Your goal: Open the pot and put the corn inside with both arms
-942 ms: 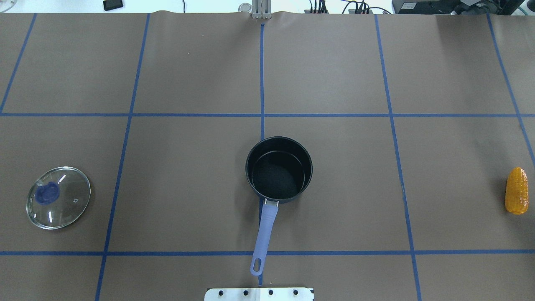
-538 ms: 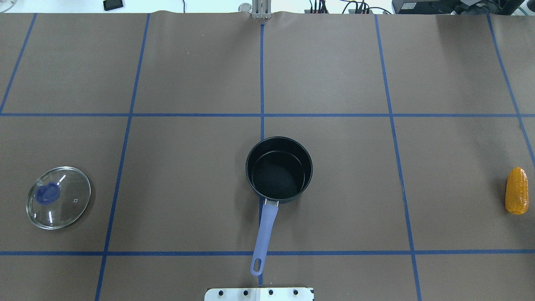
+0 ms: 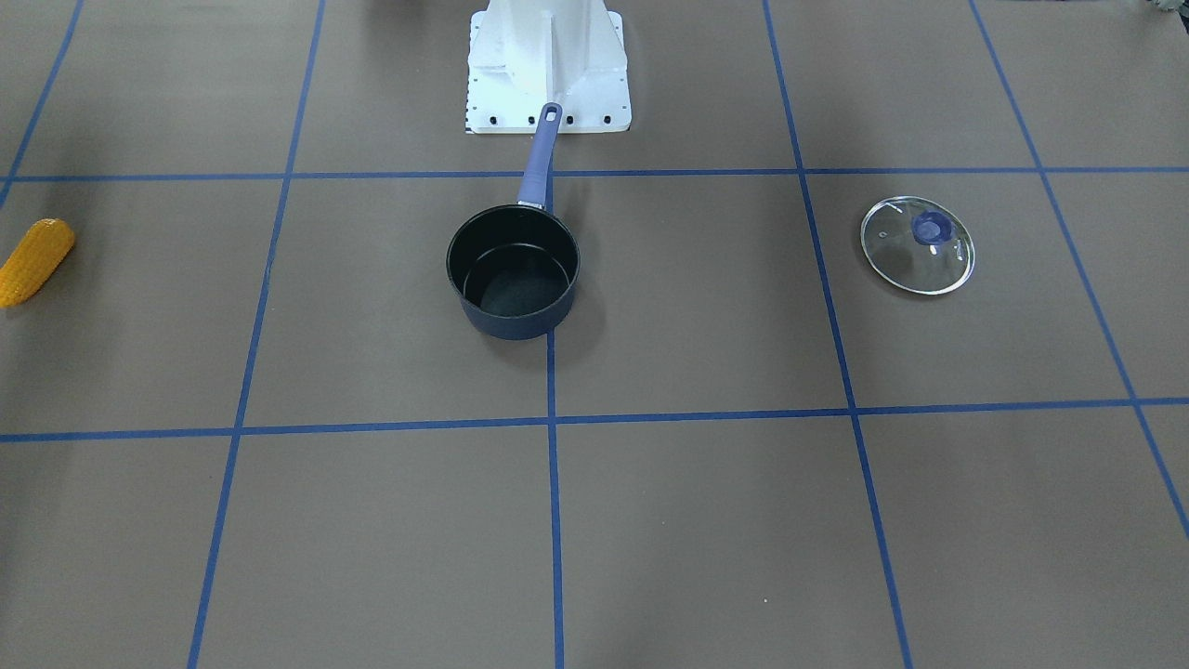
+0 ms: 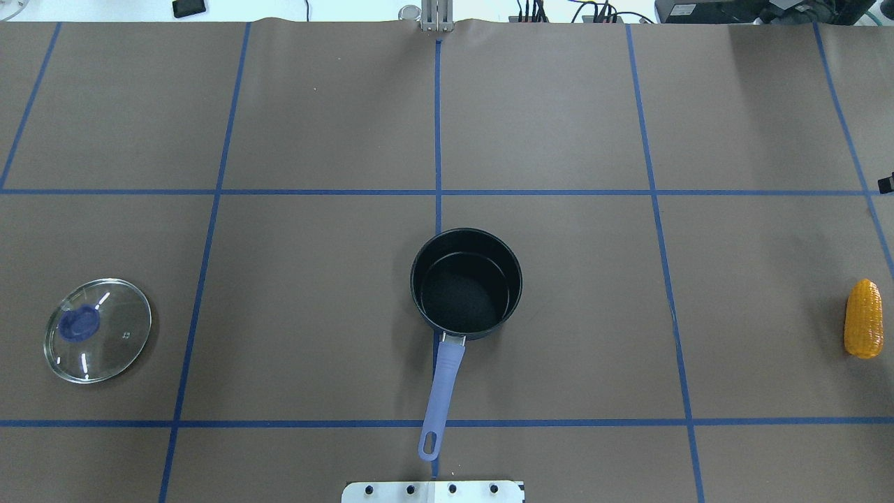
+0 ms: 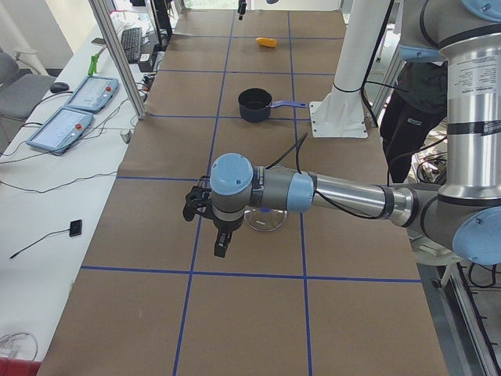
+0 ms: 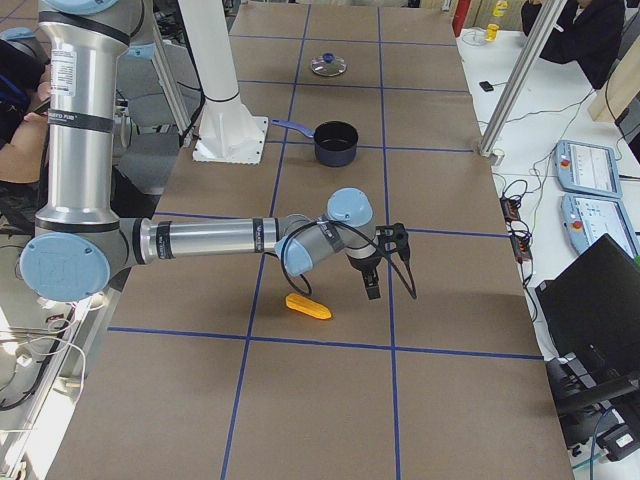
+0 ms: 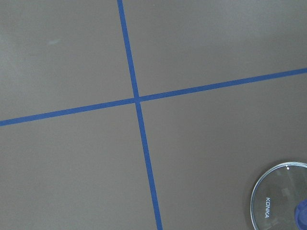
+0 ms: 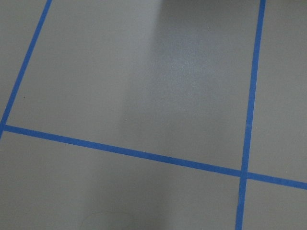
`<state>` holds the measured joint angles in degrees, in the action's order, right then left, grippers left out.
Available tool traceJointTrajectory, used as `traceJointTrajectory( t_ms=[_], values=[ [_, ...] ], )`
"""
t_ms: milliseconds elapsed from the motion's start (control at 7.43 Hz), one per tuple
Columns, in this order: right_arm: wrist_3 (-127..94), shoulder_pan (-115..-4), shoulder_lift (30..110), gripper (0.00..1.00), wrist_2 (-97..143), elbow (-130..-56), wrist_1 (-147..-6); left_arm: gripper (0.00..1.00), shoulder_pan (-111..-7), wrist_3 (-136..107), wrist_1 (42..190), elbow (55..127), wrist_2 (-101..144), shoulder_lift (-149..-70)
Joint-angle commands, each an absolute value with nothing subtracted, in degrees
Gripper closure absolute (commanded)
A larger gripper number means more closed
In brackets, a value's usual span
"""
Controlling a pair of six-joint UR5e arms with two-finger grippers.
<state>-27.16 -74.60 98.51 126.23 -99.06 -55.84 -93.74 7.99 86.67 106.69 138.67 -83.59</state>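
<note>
I expect the corn (image 3: 35, 262) to fit all the way below the pot's rim when I put it inside, since it looks shorter than the dark pot's opening (image 3: 513, 262).
The dark pot (image 4: 518, 281) with a purple handle (image 4: 444, 385) stands open and empty at the table's middle, also in the front view (image 3: 513, 316). Its glass lid (image 4: 98, 330) with a blue knob lies flat far to the left. The corn (image 4: 863, 318) lies at the table's right edge. My left gripper (image 5: 220, 247) hangs above the table just beyond the lid (image 5: 270, 223); I cannot tell if it is open or shut. My right gripper (image 6: 372, 287) hangs above the table beside the corn (image 6: 308, 306), apart from it; I cannot tell its state.
The white pedestal base (image 3: 548, 65) stands right behind the pot's handle tip. Blue tape lines grid the brown table cover (image 4: 559, 126). The left wrist view shows the lid's edge (image 7: 280, 199) at its lower right. A black sliver (image 4: 887, 183) shows at the overhead view's right edge.
The lid's blue knob looks the same as a second ago. A small black part has come in at the overhead view's right edge. Pot and corn have not moved.
</note>
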Motion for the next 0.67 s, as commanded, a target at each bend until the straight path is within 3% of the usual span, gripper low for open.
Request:
traceJointTrajectory(
  t_ms=[0, 538],
  values=[
    [-41.3, -65.3, 107.4, 0.00, 116.7, -99.1, -39.9, 0.01, -93.8, 8.1, 86.7, 106.8, 138.7, -83.5],
    [-53.5, -53.0, 113.1, 0.04, 105.2, -95.8, -27.8, 0.01, -93.8, 8.2, 86.8, 107.0, 138.8, -83.5]
  ],
)
